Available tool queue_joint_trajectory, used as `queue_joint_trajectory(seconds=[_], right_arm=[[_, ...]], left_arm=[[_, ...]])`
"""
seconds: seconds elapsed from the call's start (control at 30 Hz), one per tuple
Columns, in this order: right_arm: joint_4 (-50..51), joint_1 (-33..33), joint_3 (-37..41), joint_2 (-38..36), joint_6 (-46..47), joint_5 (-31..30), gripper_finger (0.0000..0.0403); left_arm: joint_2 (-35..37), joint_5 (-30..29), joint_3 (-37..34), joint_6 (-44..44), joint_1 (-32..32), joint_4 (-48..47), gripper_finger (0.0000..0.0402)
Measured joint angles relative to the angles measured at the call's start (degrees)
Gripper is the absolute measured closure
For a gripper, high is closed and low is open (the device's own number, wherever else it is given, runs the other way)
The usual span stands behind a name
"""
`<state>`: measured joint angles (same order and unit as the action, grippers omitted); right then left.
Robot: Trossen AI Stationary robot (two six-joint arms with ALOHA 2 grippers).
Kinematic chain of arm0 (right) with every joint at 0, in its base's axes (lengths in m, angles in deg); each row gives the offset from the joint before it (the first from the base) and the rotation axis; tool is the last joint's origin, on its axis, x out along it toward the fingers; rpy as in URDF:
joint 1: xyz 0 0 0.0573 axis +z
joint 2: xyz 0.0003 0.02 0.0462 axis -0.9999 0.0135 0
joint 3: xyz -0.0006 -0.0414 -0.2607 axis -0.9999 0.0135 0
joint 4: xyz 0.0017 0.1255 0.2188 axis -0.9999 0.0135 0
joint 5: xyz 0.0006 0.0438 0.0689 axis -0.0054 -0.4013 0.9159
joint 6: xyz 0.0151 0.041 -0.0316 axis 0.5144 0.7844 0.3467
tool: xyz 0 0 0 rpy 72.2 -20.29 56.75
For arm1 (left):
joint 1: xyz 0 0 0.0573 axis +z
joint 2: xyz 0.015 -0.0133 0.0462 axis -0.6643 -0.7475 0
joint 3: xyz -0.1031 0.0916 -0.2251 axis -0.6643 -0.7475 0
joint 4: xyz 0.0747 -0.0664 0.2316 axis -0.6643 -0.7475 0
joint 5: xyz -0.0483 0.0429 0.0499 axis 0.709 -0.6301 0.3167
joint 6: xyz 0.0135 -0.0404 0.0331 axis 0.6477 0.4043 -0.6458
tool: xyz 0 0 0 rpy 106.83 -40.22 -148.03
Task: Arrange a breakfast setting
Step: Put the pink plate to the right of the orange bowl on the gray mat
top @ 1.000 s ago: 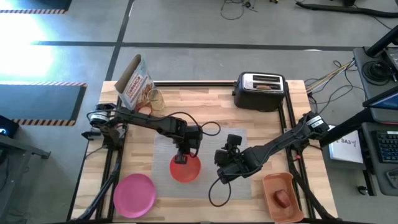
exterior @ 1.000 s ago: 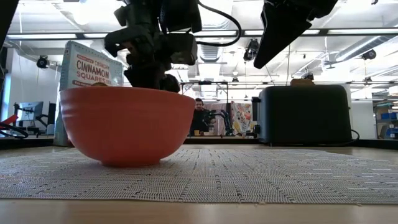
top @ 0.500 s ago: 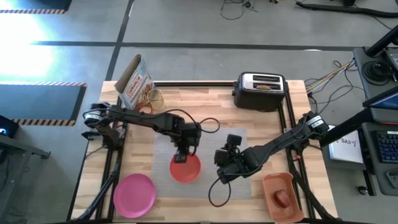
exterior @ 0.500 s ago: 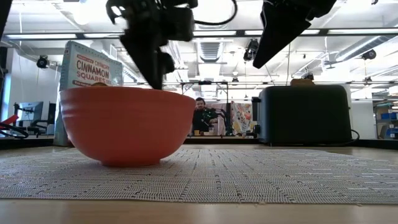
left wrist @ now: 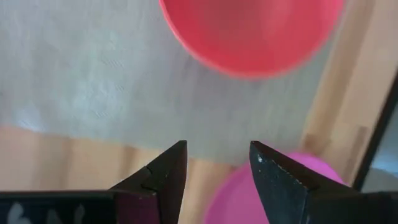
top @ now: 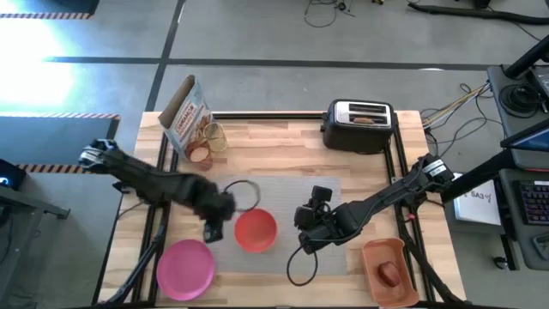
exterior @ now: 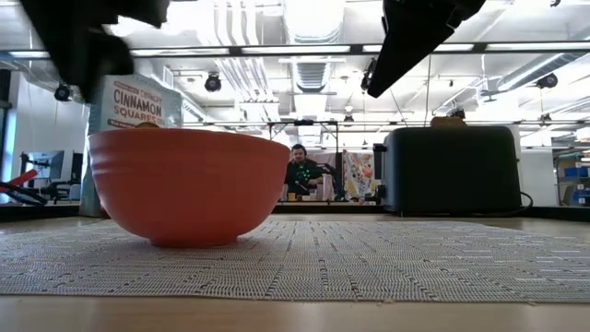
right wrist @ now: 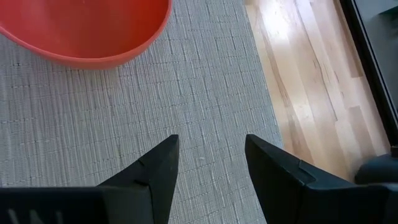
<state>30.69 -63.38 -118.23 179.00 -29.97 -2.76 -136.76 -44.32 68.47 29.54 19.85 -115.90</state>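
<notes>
The pink plate's rim [left wrist: 225, 185] is in line with the gap of my open left gripper. I continue to move down toward the plate [top: 202, 246] until the fingers are on both sides of its rim, and then close them.
The red-orange bowl [top: 256, 230] stands upright on the grey mat [top: 283, 202], left of its middle; it also shows in the low view [exterior: 189, 184]. The pink plate [top: 186, 268] lies on the wood at the near left. My left gripper [top: 213, 228] is open and empty, above the mat's left edge between bowl and plate [left wrist: 217, 163]. My right gripper [top: 305, 239] is open and empty over the mat, right of the bowl [right wrist: 208, 155]. A reddish-brown, oblong thing [top: 390, 273] lies in the orange tray [top: 377, 253]. The toast [top: 364, 120] sticks out of the toaster [top: 358, 129]. A clear cup [top: 214, 135] stands at the far left. No spoon shows.
A cereal box [top: 184, 116] stands at the far left corner beside the cup. The toaster stands at the far edge, the orange tray at the near right corner. A cable loop [top: 243, 193] hangs over the mat behind the bowl. Bare wood lies beyond the mat's right edge [right wrist: 311, 93].
My left gripper has risen from the bowl's far rim and swung toward the table's left edge, ending over the mat's left edge. The bowl stays where it was on the mat. My right gripper has kept still.
</notes>
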Motion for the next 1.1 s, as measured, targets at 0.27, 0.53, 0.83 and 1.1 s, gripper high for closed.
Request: queue_joint_trajectory(seconds=[0.27, 0.53, 0.83, 1.1], right_arm=[[-0.2, 0.0, 0.0, 0.0, 0.0, 0.0, 0.0227], [-0.4, 0.0, 0.0, 0.0, 0.0, 0.0, 0.0227], [-0.6, 0.0, 0.0, 0.0, 0.0, 0.0, 0.0227], [-2.0, 0.0, 0.0, 0.0, 0.0, 0.0, 0.0227]], left_arm=[[6.8, -1.2, -15.8, 6.8, -14.1, 11.2, 0.0244], [4.2, -1.2, -23.3, 6.8, -15.5, 18.4, 0.0244], [-1.8, 1.2, -23.1, 6.2, -15.5, 20.7, 0.0244], [-8.0, 1.8, -22.0, 2.3, -15.5, 21.6, 0.0252]])
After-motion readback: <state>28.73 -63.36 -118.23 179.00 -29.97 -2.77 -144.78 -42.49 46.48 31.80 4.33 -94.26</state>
